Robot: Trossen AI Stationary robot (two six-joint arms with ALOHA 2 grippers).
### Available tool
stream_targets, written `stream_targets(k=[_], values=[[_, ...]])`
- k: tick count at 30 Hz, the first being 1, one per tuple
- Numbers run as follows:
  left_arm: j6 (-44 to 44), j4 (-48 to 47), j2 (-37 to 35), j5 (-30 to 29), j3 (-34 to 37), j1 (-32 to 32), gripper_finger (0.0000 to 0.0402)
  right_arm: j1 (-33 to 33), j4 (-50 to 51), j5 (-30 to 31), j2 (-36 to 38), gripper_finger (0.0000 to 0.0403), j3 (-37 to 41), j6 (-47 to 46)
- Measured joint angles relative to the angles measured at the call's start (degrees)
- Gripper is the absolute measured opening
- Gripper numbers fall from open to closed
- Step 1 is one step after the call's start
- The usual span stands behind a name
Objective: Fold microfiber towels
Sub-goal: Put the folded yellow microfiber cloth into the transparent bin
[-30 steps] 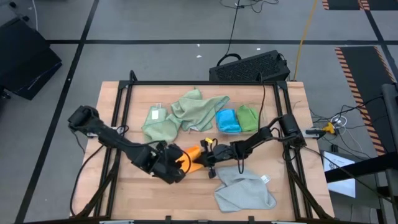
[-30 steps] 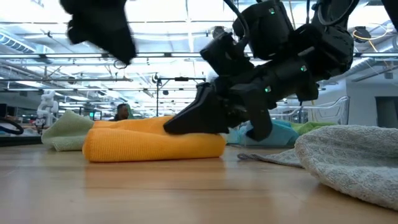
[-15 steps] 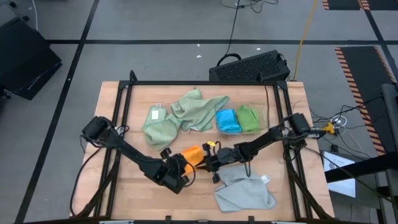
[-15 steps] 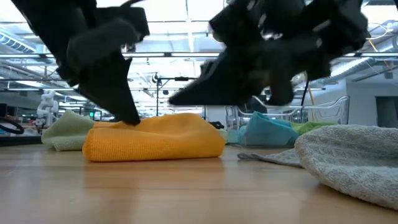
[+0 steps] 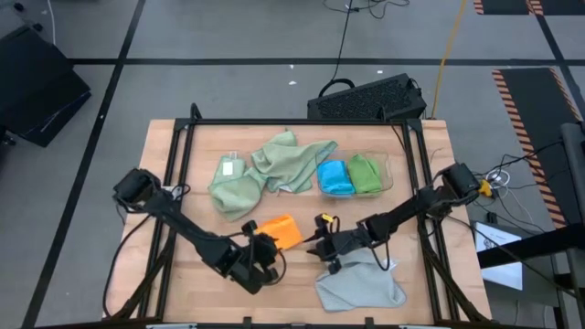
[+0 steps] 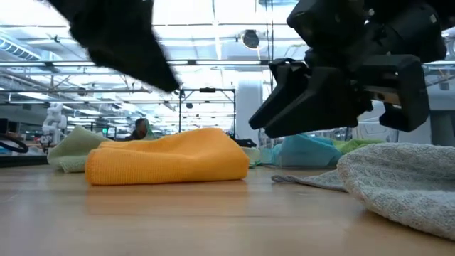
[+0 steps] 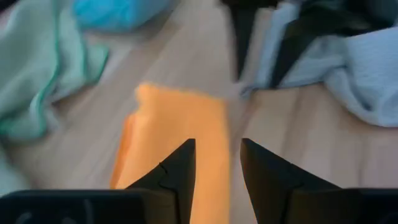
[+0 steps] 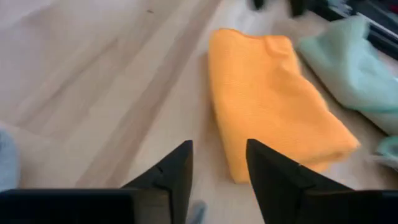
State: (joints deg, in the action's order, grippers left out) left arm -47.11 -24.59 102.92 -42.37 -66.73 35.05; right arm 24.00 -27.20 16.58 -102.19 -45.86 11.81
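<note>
The folded orange towel [image 5: 279, 230] is lying flat on wood, so the robot's left gripper should raise the towel's near end [image 5: 287, 244] to let the right gripper take it to the clear tray.
A folded orange towel [image 5: 279, 231] lies flat on the wooden table [image 5: 183, 274], with no gripper on it. My left gripper [image 5: 263, 249] hovers open just near and left of it, its fingers [image 7: 177, 168] pointing over the towel [image 7: 180, 130]. My right gripper [image 5: 322, 241] stands open to the towel's right, clear of the orange towel [image 8: 273, 93], above the edge of a crumpled grey towel [image 5: 361, 279]. In the low view the orange towel [image 6: 167, 156] sits between the left gripper [image 6: 142, 57] and the right gripper [image 6: 266, 121].
Two pale green towels [image 5: 242, 183] [image 5: 292, 160] lie loose at the far side. A folded blue towel [image 5: 335, 176] and a bright green one [image 5: 364, 174] sit in a clear tray [image 5: 388, 169]. Bare wood shows at the near left.
My right gripper has let go of the orange towel, opened, and drawn back toward the table's right edge, rising a little. My left gripper has come off the towel's top and moved toward the near edge. The towel stays folded on the table, its top layer sprung up slightly.
</note>
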Motion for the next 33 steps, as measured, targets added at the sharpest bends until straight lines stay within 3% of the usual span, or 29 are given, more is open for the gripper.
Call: stream_targets(k=[5,13,17,22,31,33], values=[[9.51,4.94,4.24,0.31,0.1,1.62,0.0162,0.33,-2.13,1.51,-1.41,0.0167,0.06,-0.28],[6.49,2.54,10.39,1.46,0.1,2.79,0.0278,0.01,-1.27,1.35,-2.63,0.0173,0.13,-0.39],[2.14,-2.29,11.42,4.29,0.05,1.52,0.0285,0.01,-1.55,1.36,-2.54,0.0172,0.06,-0.38],[0.15,-6.72,11.11,9.45,-0.21,-0.66,0.0234,-0.01,-1.7,1.33,-2.54,0.0172,0.06,-0.22],[6.46,-11.0,10.79,13.93,-0.15,-5.65,0.0027,-0.01,-3.58,1.17,-2.54,0.0172,0.06,2.28],[7.74,-11.95,10.13,14.27,0.04,-6.82,0.0016,-0.01,-4.56,1.16,-2.54,0.0171,0.06,3.53]])
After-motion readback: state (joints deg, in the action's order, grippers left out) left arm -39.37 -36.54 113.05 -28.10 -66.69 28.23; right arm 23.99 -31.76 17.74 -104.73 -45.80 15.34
